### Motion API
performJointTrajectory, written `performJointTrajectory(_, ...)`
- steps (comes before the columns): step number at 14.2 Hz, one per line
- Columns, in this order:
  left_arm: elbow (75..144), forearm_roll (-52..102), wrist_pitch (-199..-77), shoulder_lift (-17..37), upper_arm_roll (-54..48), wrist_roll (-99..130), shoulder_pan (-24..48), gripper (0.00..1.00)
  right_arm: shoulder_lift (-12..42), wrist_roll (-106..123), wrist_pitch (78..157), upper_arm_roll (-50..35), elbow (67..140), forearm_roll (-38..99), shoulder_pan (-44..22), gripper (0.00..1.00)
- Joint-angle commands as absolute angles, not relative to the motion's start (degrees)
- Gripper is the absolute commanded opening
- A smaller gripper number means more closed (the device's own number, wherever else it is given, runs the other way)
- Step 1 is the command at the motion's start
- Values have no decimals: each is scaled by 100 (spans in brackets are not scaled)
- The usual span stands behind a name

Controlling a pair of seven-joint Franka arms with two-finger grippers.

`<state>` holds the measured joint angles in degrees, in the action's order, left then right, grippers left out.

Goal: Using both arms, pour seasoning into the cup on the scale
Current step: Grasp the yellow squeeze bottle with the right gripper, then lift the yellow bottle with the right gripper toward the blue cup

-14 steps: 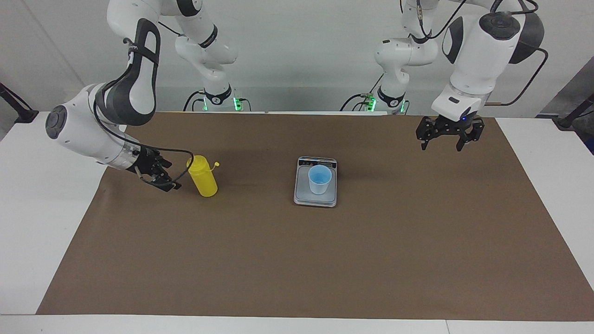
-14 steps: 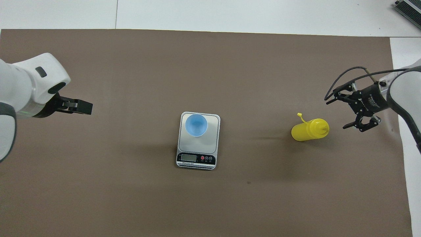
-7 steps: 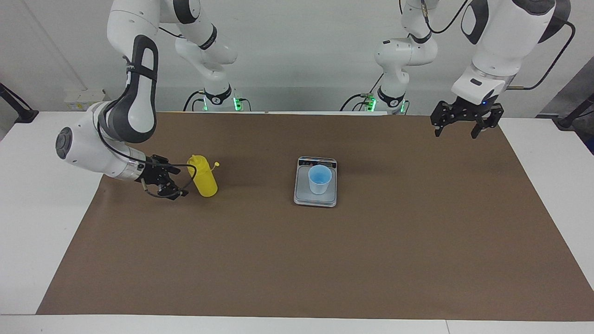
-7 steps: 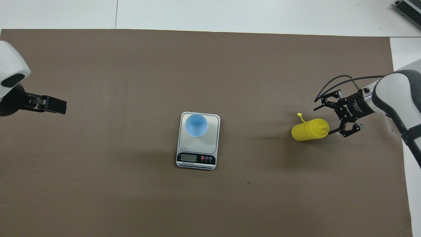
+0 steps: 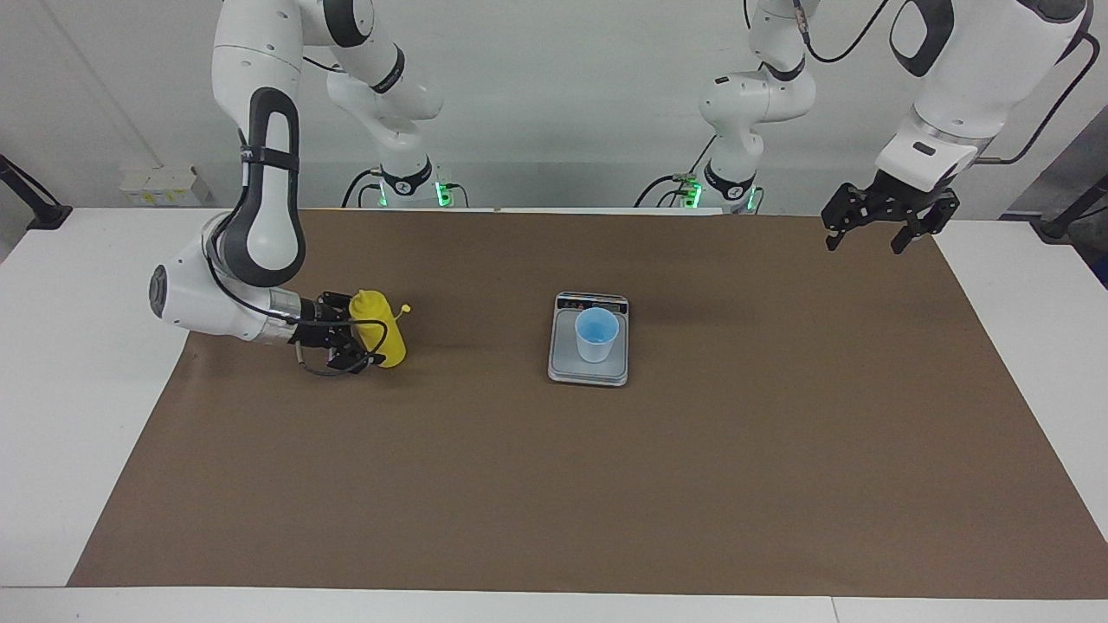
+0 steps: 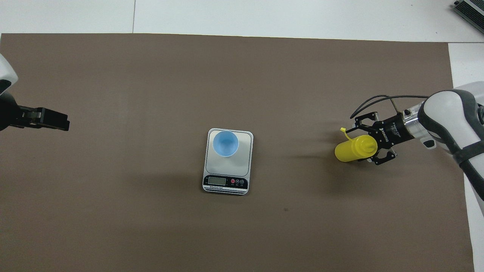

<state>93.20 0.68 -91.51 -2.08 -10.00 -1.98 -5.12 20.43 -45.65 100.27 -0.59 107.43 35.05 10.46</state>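
My gripper will tip the yellow seasoning bottle, and the small cap (image 6: 343,130) will stay attached and stick out, because it sits out on a thin strap (image 6: 348,136).
The yellow seasoning bottle (image 5: 385,333) stands upright on the brown mat toward the right arm's end of the table; it also shows in the overhead view (image 6: 349,150). My right gripper (image 5: 363,340) (image 6: 366,142) is low at the bottle, open, with one finger on each side of its upper body. The light blue cup (image 5: 597,334) (image 6: 225,143) stands on the grey scale (image 5: 587,372) (image 6: 245,166) at the middle of the table. My left gripper (image 5: 867,242) (image 6: 53,120) is open and empty, raised over the mat's edge at the left arm's end.
A brown mat (image 5: 554,484) covers most of the white table (image 5: 78,346). The scale's dark display strip (image 6: 225,182) faces the robots. Nothing else stands on the mat.
My right gripper has moved in from beside the bottle, so its open fingers now straddle it. My left gripper has risen and drawn back toward its own end of the table.
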Motion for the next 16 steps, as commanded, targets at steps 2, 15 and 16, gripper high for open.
performJointTrajectory(2,8711,70,-8465,61,-1090,-272,-633,100,1732,-4867,10195,-105,10987,3665,941,8)
performJointTrajectory(15,9114,53,-9044,-97,-1090,-264,-615,100,1661,-10878,11935,-114,10055,486,-1703,0)
performJointTrajectory(16,9114,53,-9053,-97,-1090,-264,-615,100,1670,-10994,11953,-106,10020,309,-1879,0)
